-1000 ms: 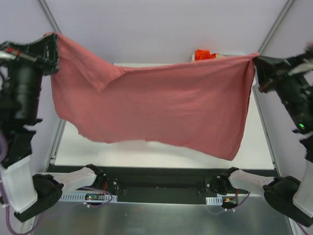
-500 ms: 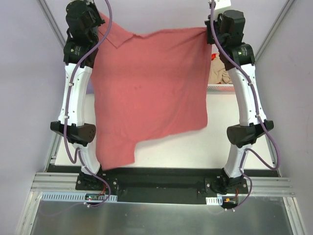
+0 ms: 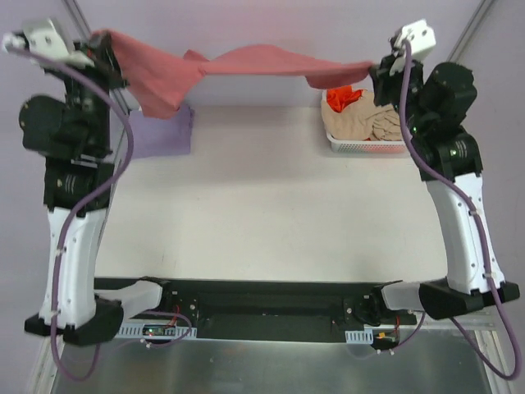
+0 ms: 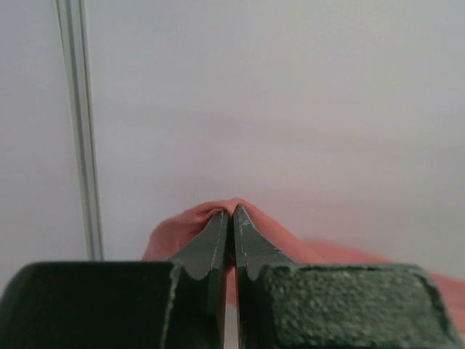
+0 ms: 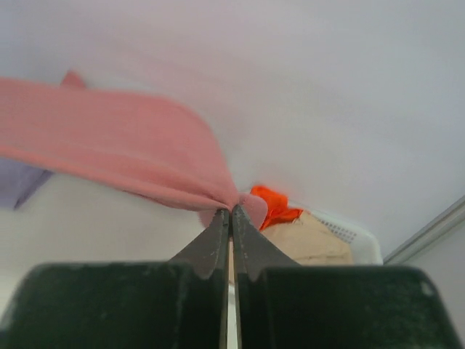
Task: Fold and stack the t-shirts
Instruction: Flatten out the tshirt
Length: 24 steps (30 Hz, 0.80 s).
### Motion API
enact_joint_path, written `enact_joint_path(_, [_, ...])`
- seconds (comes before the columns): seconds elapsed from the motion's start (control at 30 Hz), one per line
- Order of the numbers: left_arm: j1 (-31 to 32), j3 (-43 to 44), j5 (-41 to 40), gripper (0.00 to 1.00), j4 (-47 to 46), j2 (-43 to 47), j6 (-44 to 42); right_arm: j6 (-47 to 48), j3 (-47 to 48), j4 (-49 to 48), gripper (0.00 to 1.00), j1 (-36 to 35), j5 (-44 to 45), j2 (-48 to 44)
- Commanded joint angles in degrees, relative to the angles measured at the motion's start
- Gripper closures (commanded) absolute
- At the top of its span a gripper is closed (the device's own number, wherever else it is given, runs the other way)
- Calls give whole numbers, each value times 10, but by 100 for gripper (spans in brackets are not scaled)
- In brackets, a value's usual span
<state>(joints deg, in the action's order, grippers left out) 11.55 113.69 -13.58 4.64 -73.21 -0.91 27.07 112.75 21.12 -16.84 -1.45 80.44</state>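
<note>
The rose-red t-shirt (image 3: 258, 61) hangs stretched out above the table's far edge, so the robot should swing both grippers back and down to the table's near edge (image 3: 267, 269) to lay the t-shirt flat.
The rose-red t-shirt (image 3: 246, 61) hangs stretched in the air above the table's far edge, between both arms. My left gripper (image 3: 105, 37) is shut on its left end; in the left wrist view the cloth (image 4: 189, 225) bunches around the closed tips (image 4: 232, 212). My right gripper (image 3: 379, 61) is shut on the right end, where the cloth (image 5: 123, 153) is pinched at the tips (image 5: 231, 209). A lavender-purple t-shirt (image 3: 160, 135) lies flat at the far left of the table. Beige (image 3: 369, 123) and orange (image 3: 343, 95) t-shirts sit in the basket.
The white mesh basket (image 3: 365, 148) stands at the far right of the white table (image 3: 271, 213). Grey walls and metal frame posts (image 4: 80, 131) close in the back and sides.
Both arms swung the rose-red shirt from hanging as a broad sheet over the table to a taut band held high at the far edge. Both grips stayed shut.
</note>
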Motion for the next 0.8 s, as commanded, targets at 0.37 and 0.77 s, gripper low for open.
enact_joint_path(0.37, [-1,-888,43,97,57,361,471,-134,-642,10,98,-2,-79,-207])
enact_joint_path(0.77, [0,-911,100,100,251,410,549,-270,-772,89,100,-5,11,-210])
